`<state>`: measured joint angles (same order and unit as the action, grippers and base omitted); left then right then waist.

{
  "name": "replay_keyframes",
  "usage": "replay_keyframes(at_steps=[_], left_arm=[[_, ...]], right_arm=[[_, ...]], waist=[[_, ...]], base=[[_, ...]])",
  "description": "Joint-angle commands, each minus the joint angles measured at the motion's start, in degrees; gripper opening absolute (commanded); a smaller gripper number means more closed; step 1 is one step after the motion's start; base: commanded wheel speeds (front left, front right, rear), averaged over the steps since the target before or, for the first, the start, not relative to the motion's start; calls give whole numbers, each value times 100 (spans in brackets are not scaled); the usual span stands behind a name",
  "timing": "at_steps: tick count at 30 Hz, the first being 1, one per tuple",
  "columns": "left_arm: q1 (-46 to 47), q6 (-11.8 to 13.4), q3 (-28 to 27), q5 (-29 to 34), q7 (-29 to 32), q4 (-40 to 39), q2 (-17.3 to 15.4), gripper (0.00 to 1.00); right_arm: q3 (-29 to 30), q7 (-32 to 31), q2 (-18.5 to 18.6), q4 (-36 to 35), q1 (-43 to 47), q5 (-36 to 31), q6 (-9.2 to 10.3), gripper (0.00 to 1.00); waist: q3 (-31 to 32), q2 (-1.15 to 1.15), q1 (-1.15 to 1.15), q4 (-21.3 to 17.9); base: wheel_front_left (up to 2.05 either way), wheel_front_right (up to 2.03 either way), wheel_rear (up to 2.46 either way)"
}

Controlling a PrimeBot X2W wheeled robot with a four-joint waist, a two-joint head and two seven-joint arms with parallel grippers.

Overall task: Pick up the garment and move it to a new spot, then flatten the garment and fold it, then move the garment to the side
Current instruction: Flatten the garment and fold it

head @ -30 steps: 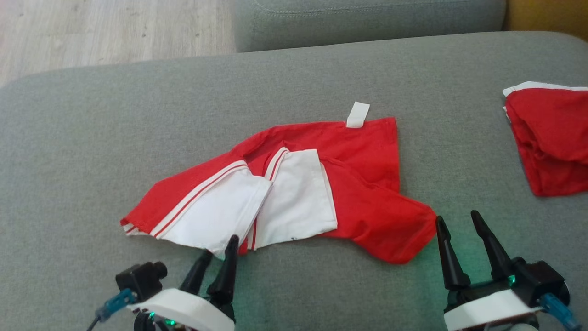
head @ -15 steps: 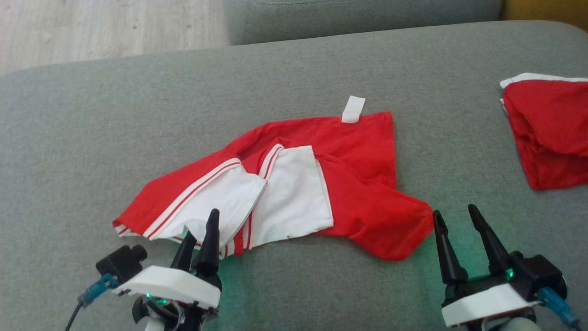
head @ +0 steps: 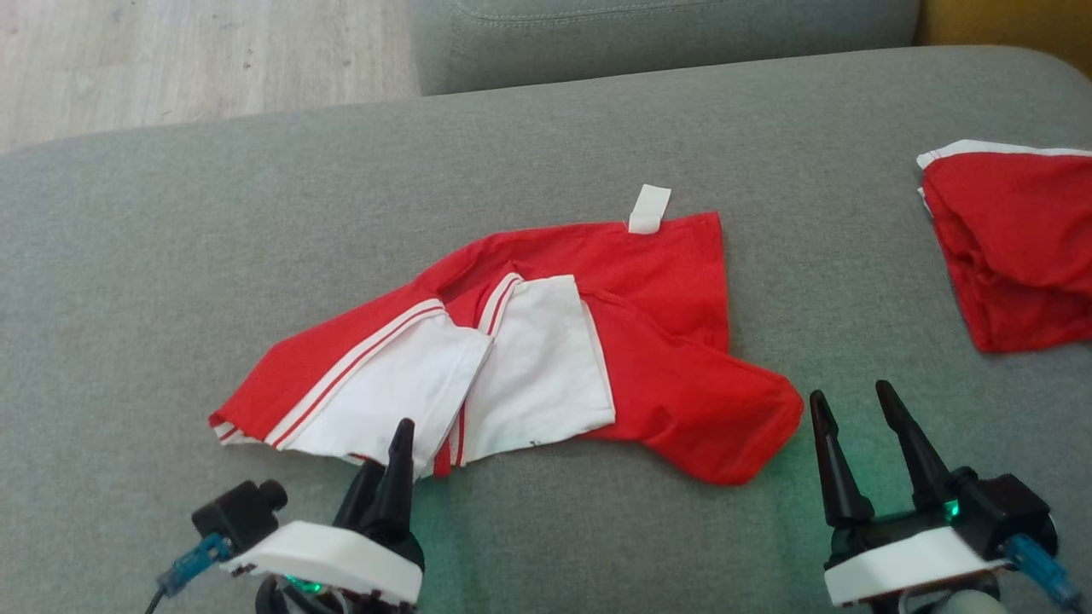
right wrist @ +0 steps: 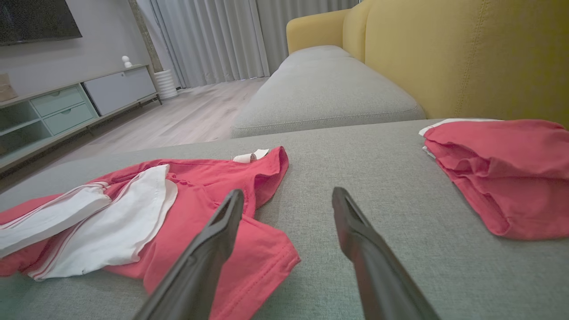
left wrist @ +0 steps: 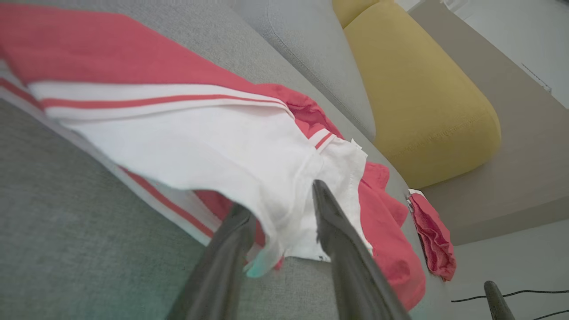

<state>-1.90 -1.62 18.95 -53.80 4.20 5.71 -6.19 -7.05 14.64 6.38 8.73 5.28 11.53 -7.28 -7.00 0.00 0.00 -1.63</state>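
Note:
I expect the white tag [head: 650, 209] to come along and curl when I fold the garment's red edge [head: 642, 231] inward, because the white tag sticks out from that edge.
The red garment [head: 665, 358] with white panels and red stripes lies crumpled on the grey sofa seat [head: 546, 128]; a white tag [head: 648, 209] sticks out at its far edge. My left gripper [head: 386, 445] is at the garment's near white hem. In the left wrist view that gripper [left wrist: 280, 198] has its fingers still apart, with a raised corner of white cloth [left wrist: 200, 138] between them. My right gripper [head: 853, 396] stands open just right of the garment's red near-right corner, touching nothing. The right wrist view shows it [right wrist: 289, 192] above that red corner [right wrist: 249, 253].
A second red garment [head: 1015, 247] with a white edge lies bunched at the seat's right side. Another grey cushion [head: 665, 34] sits beyond the seat, with wooden floor [head: 171, 60] at the far left. A yellow backrest [right wrist: 466, 53] rises on the right.
My left gripper's fingers have drawn closer together on the white hem and pulled slightly back towards me. The head camera shifted a little. The right gripper kept its place.

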Motion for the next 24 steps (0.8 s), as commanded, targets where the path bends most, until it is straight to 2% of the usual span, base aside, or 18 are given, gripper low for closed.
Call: replay_keyframes(at_steps=[1, 2, 3, 6, 10, 15, 24], left_arm=[[76, 24, -124, 57, -52, -267, -30, 49], [39, 32, -102, 53, -29, -332, -33, 44], [7, 42, -75, 44, 17, -386, -42, 35], [-49, 99, -7, 45, 155, -491, -84, 0], [-16, 121, 20, 80, 208, -556, -133, 0], [174, 19, -129, 29, 4, -759, -102, 0], [1123, 28, -553, -256, 282, -1196, -302, 0]], right_arm=[[-97, 36, 47, -163, -108, -2, -21, 100], [-97, 36, 46, -167, -106, -2, -21, 100], [-97, 36, 47, -170, -103, -3, -21, 100], [-109, 36, 56, -176, -105, -3, -21, 100], [-116, 36, 74, -189, -120, 2, -21, 100], [-109, 36, 93, -223, -132, 0, -21, 100], [-267, 36, 307, -236, -533, 171, -21, 100]], waist=[[8, 0, 0, 18], [14, 0, 0, 29], [19, 0, 0, 39], [31, 0, 0, 56], [26, 0, 0, 59], [0, 0, 0, 71], [-212, 0, 0, 177]], base=[[0, 0, 0], [0, 0, 0], [0, 0, 0], [0, 0, 0], [0, 0, 0], [0, 0, 0], [0, 0, 0]])
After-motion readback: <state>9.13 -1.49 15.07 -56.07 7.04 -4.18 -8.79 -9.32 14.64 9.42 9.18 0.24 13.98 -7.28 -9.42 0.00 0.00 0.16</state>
